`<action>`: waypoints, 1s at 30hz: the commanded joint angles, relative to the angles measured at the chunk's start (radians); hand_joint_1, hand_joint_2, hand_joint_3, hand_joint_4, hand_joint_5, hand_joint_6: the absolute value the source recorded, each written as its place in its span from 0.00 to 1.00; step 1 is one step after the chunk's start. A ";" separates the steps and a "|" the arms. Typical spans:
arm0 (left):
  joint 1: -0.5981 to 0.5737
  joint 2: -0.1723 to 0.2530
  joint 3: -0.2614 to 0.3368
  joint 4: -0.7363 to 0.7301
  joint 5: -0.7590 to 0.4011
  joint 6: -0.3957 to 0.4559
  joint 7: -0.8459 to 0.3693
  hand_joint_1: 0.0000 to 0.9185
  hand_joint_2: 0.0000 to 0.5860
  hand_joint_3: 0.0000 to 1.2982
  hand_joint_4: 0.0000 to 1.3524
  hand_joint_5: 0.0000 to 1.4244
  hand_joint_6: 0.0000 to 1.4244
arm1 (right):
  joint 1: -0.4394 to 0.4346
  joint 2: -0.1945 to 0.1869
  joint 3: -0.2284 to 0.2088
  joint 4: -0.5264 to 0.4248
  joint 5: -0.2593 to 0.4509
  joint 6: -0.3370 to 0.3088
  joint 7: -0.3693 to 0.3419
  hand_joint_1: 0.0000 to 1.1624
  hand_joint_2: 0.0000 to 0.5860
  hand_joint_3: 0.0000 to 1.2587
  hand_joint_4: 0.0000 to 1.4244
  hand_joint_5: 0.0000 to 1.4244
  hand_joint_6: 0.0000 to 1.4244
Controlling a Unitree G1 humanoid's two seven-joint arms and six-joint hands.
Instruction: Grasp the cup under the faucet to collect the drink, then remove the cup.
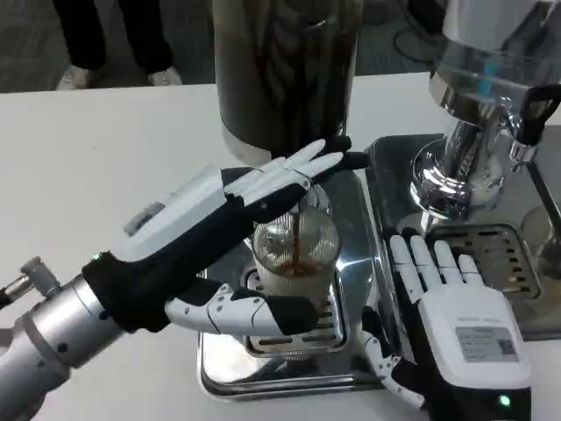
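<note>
The brown liquid (296,268) is low in the cup (296,246), so the drink should stay well under the cup's rim when the robot carries the cup off the grate.
A clear glass cup (298,250) stands on the grate of a steel drip tray (355,210) under the dark drink dispenser (285,70). A thin brown stream falls into it, and brown liquid fills its lower part. My left hand (219,237) reaches in above the cup from the left, its fingers pressing the dispenser's tap and its thumb across the front of the cup. My right hand (447,320) lies flat, palm down, fingers apart, on the tray's right edge, holding nothing.
A second chrome dispenser (478,132) with its own drip tray and slotted grate (495,254) stands at the right. The white table (88,158) stretches to the left and back. A person's legs (114,39) stand beyond the far edge.
</note>
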 commanded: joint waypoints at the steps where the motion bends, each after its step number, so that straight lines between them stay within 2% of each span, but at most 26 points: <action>1: 0.021 0.035 -0.052 -0.016 0.072 -0.036 -0.010 0.00 0.18 0.07 0.00 0.10 0.04 | 0.004 -0.002 -0.003 0.002 0.007 0.000 -0.001 0.28 0.81 0.00 0.00 0.00 0.03; 4: 0.030 0.046 -0.056 -0.018 0.099 -0.047 0.015 0.00 0.18 0.08 0.00 0.10 0.04 | 0.012 0.000 -0.026 -0.025 0.076 -0.029 0.015 0.29 0.78 0.00 0.00 0.00 0.03; 5: 0.031 0.049 -0.058 -0.019 0.105 -0.050 0.021 0.00 0.18 0.08 0.00 0.10 0.04 | 0.017 0.005 -0.048 -0.039 0.151 -0.059 0.033 0.29 0.74 0.00 0.00 0.00 0.04; 6: 0.033 0.052 -0.060 -0.019 0.109 -0.051 0.025 0.00 0.18 0.08 0.00 0.10 0.04 | 0.020 0.009 -0.063 -0.048 0.204 -0.079 0.047 0.29 0.73 0.00 0.00 0.00 0.04; 8: 0.034 0.057 -0.065 -0.020 0.113 -0.052 0.033 0.00 0.18 0.08 0.00 0.10 0.04 | 0.018 0.005 -0.089 -0.057 0.298 -0.129 0.071 0.30 0.65 0.00 0.00 0.00 0.06; 11: 0.035 0.063 -0.074 -0.021 0.114 -0.049 0.044 0.00 0.18 0.08 0.00 0.11 0.04 | 0.021 0.006 -0.116 -0.053 0.375 -0.186 0.062 0.30 0.53 0.00 0.00 0.00 0.08; 14: 0.036 0.066 -0.082 -0.019 0.109 -0.045 0.054 0.00 0.18 0.09 0.00 0.11 0.05 | 0.005 -0.007 -0.133 -0.044 0.431 -0.209 0.110 0.32 0.47 0.00 0.00 0.00 0.09; 18: 0.038 0.071 -0.088 -0.016 0.106 -0.042 0.066 0.00 0.18 0.09 0.00 0.11 0.05 | -0.007 -0.006 -0.159 -0.041 0.539 -0.224 0.194 0.36 0.43 0.00 0.00 0.00 0.08; 23: 0.039 0.074 -0.090 -0.011 0.104 -0.042 0.076 0.00 0.18 0.09 0.00 0.11 0.05 | -0.013 0.000 -0.181 -0.043 0.627 -0.215 0.272 0.46 0.40 0.00 0.00 0.00 0.06; 27: 0.037 0.074 -0.093 -0.008 0.101 -0.042 0.078 0.00 0.18 0.09 0.00 0.11 0.05 | -0.027 0.013 -0.189 -0.042 0.628 -0.175 0.290 0.50 0.37 0.00 0.00 0.00 0.05; 30: 0.036 0.074 -0.094 -0.009 0.100 -0.041 0.078 0.00 0.18 0.09 0.00 0.11 0.05 | -0.042 0.017 -0.190 -0.033 0.620 -0.173 0.286 0.51 0.35 0.00 0.00 0.00 0.05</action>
